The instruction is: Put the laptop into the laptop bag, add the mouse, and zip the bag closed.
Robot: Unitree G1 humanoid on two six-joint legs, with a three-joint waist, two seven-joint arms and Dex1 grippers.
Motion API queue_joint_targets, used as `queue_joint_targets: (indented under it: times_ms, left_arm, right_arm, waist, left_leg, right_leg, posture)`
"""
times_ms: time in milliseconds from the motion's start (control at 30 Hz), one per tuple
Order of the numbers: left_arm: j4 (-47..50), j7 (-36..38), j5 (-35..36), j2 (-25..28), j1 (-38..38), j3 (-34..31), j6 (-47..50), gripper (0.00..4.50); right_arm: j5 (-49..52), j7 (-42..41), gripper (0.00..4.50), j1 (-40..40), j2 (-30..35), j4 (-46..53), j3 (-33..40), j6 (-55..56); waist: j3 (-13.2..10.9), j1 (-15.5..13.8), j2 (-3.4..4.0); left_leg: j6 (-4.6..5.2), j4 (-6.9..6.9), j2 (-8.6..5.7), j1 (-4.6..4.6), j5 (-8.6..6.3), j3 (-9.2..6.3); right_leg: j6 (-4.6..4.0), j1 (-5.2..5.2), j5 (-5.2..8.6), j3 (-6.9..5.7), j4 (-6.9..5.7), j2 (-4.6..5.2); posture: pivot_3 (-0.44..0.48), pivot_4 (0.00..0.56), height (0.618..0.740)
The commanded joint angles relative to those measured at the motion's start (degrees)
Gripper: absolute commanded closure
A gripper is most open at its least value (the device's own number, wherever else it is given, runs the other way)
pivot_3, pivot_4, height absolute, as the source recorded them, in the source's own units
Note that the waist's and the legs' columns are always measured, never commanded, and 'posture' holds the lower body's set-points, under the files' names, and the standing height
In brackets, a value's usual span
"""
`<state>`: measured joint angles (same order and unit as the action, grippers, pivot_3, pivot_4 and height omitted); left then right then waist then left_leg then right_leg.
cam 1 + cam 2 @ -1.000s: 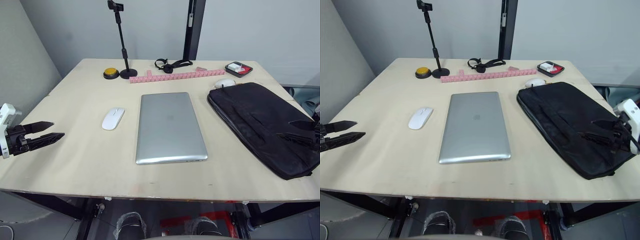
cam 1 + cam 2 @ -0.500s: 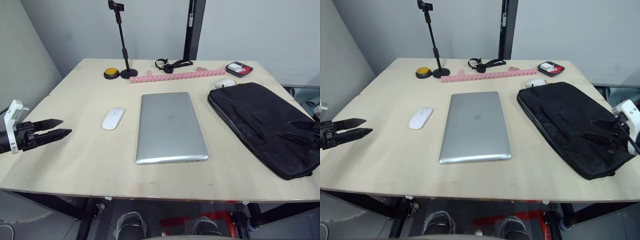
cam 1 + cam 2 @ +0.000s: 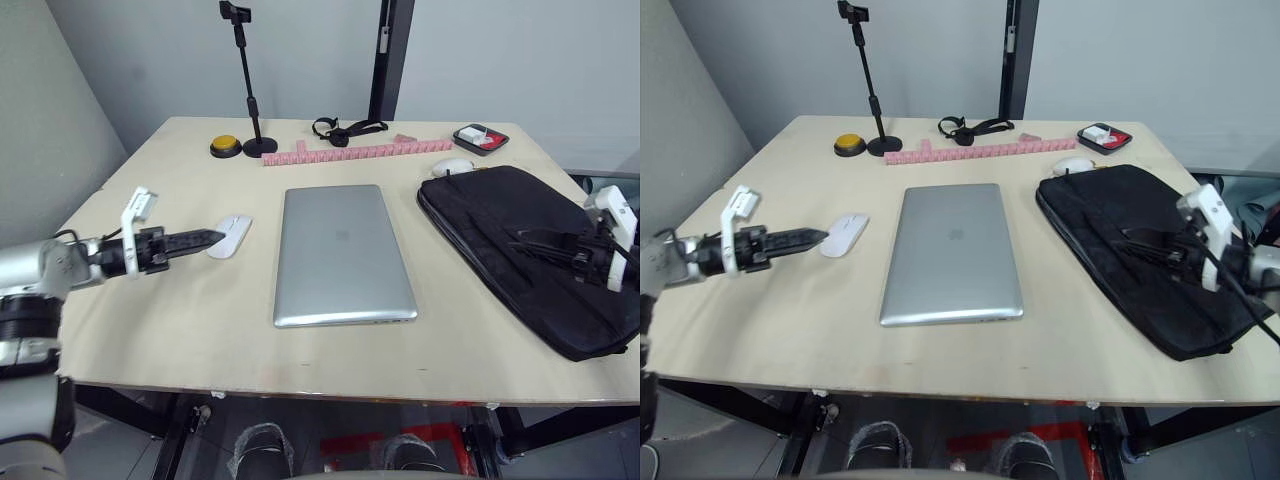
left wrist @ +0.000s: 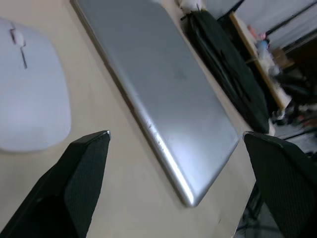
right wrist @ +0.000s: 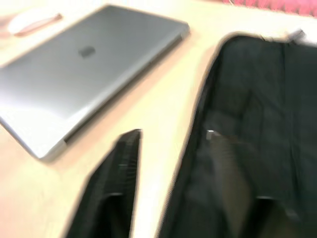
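My gripper will make the laptop slide in long side first and become hidden when it pushes, because the laptop [image 3: 343,258] bag's long seamed edge [image 3: 482,274] faces the laptop.
The silver-grey laptop [image 3: 342,250] lies shut and flat in the middle of the table. A glossy white mouse [image 3: 233,232] rests just to its left. My left gripper [image 3: 220,238] is open and low over the table, its tips right at the mouse's near-left side; in the left wrist view the mouse [image 4: 29,89] sits beside one finger. The black laptop bag [image 3: 500,210] lies flat on the right. My right gripper [image 3: 525,242] hovers half-closed over the bag's top, and in the right wrist view the bag's zipper edge [image 5: 208,134] lies between its fingers.
Along the table's back edge stand a black phone stand [image 3: 250,100], a yellow button [image 3: 224,146], a pink strip [image 3: 355,151], a black strap [image 3: 345,128] and a small tray [image 3: 480,137]. A white lumpy thing [image 3: 452,166] touches the bag's far corner.
My left gripper has swung in from the table's left edge to the mouse. My right gripper has come further in over the bag from the right.
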<state>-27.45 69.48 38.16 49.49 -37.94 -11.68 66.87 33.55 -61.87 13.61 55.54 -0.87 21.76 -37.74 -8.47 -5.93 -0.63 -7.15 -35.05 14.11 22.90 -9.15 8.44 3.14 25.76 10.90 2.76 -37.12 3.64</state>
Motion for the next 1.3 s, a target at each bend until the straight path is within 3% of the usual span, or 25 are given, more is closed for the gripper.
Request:
queue_joint_targets:
  times_ms: [33, 100, 133, 333, 567, 733, 1133, 1300]
  left_arm:
    - [-2.7, -4.8, 0.3, -4.2, -4.0, 0.3, 4.5, 0.0]
    - [-2.9, -7.6, -0.5, -7.2, -5.0, 1.3, 5.9, 0.0]
    - [-2.8, -8.7, -0.7, -8.4, -5.5, 1.6, 6.3, 0.0]
    - [-10.1, -19.0, -2.5, -16.5, -11.8, -1.1, 5.5, 0.0]
    - [-15.8, -20.8, -5.7, -19.4, -13.8, 1.2, 2.2, 0.0]
    - [-18.1, -20.2, -7.7, -19.7, -13.8, 2.1, -0.3, 0.0]
    - [-26.8, -18.9, -9.4, -24.0, -18.4, 1.0, -5.8, 0.0]
    - [-26.3, -15.7, -10.5, -25.4, -18.4, 2.7, -6.3, 0.0]
  right_arm:
    - [-0.5, 1.7, 3.62, 2.2, -1.2, 3.7, -3.7, -0.1]
    - [-1.2, 2.3, 4.38, 3.1, -2.0, 4.5, -6.1, 0.1]
    - [-2.0, 2.6, 4.45, 3.6, -2.1, 4.6, -7.4, 0.5]
    - [-12.0, 8.3, 4.45, 10.5, -5.6, 2.6, -17.9, 5.0]
    - [-24.0, 16.0, 4.45, 17.1, -12.2, -4.2, -27.9, 7.8]
    - [-28.5, 21.2, 4.45, 21.5, -17.7, -9.7, -30.6, 5.9]
    - [-27.2, 13.7, 4.45, 23.8, -25.8, -13.1, -34.5, 3.2]
    - [-27.9, 12.7, 4.45, 24.8, -28.5, -13.9, -35.7, 3.7]
  waist:
    - [0.0, 0.0, 0.01]
    - [0.0, 0.0, 0.01]
    - [0.0, 0.0, 0.01]
    - [0.0, 0.1, 0.0]
    - [0.0, 0.3, 0.0]
    - [0.0, 0.3, 0.01]
    - [0.0, 0.2, 0.03]
    - [0.0, 0.3, 0.03]
  left_leg:
    - [0.0, 0.0, -0.01, 0.02, 0.0, 0.01]
    - [0.0, 0.01, -0.03, 0.06, 0.0, 0.0]
    - [0.0, 0.02, -0.03, 0.08, 0.0, -0.01]
    - [-0.01, -0.04, -0.03, 0.12, 0.02, -0.12]
    - [-0.04, 0.03, -0.06, 0.22, 0.04, -0.19]
    - [-0.06, 0.03, -0.07, 0.23, 0.05, -0.27]
    - [-0.08, 0.03, -0.08, -0.1, 0.06, -0.49]
    - [-0.1, 0.05, -0.09, -0.17, 0.07, -0.61]
  right_leg:
    - [0.0, 0.0, 0.0, 0.01, 0.04, 0.01]
    - [-0.01, 0.01, 0.0, -0.01, 0.07, 0.02]
    - [-0.01, 0.01, 0.01, -0.02, 0.09, 0.02]
    - [-0.02, -0.01, 0.0, -0.1, 0.02, 0.02]
    - [-0.01, -0.02, 0.0, -0.19, 0.16, 0.02]
    - [-0.01, -0.04, -0.01, -0.27, 0.13, 0.04]
    - [-0.02, -0.7, 0.0, -0.57, 0.23, 0.15]
    - [-0.02, -0.8, 0.0, -0.67, 0.22, 0.17]
  posture:
    - [0.0, 0.15, 0.733]
    - [0.0, 0.15, 0.733]
    - [0.0, 0.15, 0.733]
    - [0.0, 0.15, 0.733]
    - [0.0, 0.15, 0.733]
    - [0.0, 0.15, 0.733]
    - [0.0, 0.15, 0.733]
    - [0.0, 0.15, 0.733]
